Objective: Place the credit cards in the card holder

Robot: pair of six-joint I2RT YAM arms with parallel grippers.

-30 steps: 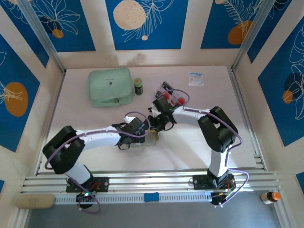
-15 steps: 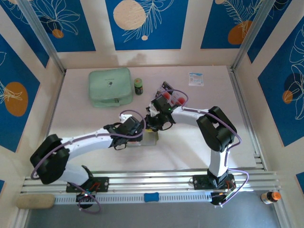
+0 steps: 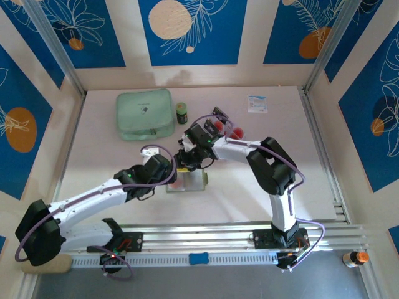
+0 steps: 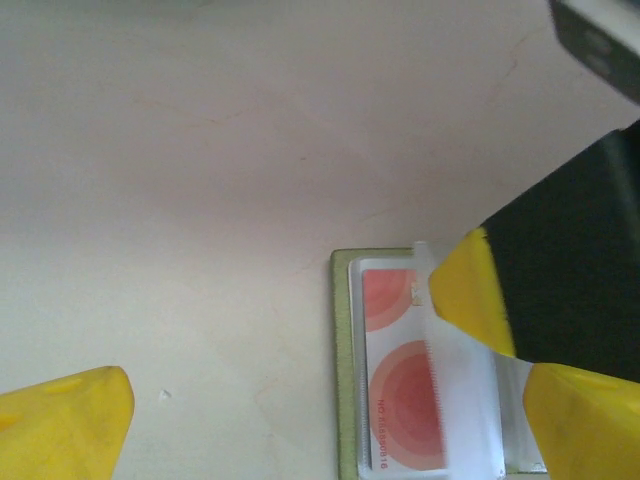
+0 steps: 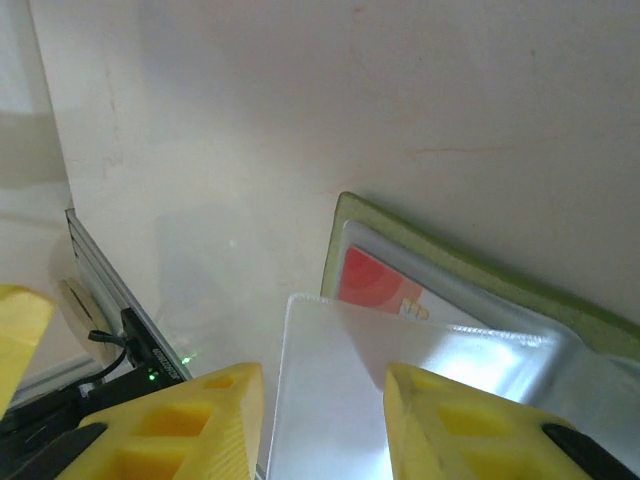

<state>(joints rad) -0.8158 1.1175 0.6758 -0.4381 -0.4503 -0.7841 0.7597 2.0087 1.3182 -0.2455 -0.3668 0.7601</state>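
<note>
The white credit card is all the way inside the card holder's sleeve (image 4: 404,372), so my right gripper should go on to the clear rack (image 3: 229,129) and close on another credit card.
The olive-green card holder (image 3: 192,181) lies open on the table in front of both grippers. One of the credit cards (image 4: 405,392), white with red circles, sits inside its clear sleeve (image 5: 372,283). More credit cards (image 3: 227,129) lie behind the right arm. My right gripper (image 3: 186,162) (image 5: 325,425) is open and low over the holder; a lifted clear sleeve leaf (image 5: 335,390) stands between its fingers, one fingertip (image 4: 468,298) against it. My left gripper (image 3: 164,176) (image 4: 320,430) is open wide just left of the holder, with nothing in it.
A large mint-green zip case (image 3: 144,114) and a small dark jar (image 3: 181,113) stand at the back left. A white packet (image 3: 257,103) lies at the back right. Aluminium rails (image 3: 199,237) run along the near edge.
The left arm has drawn back and its gripper has slid to the left of the holder. The right gripper has moved left over the holder and lifted a sleeve leaf.
</note>
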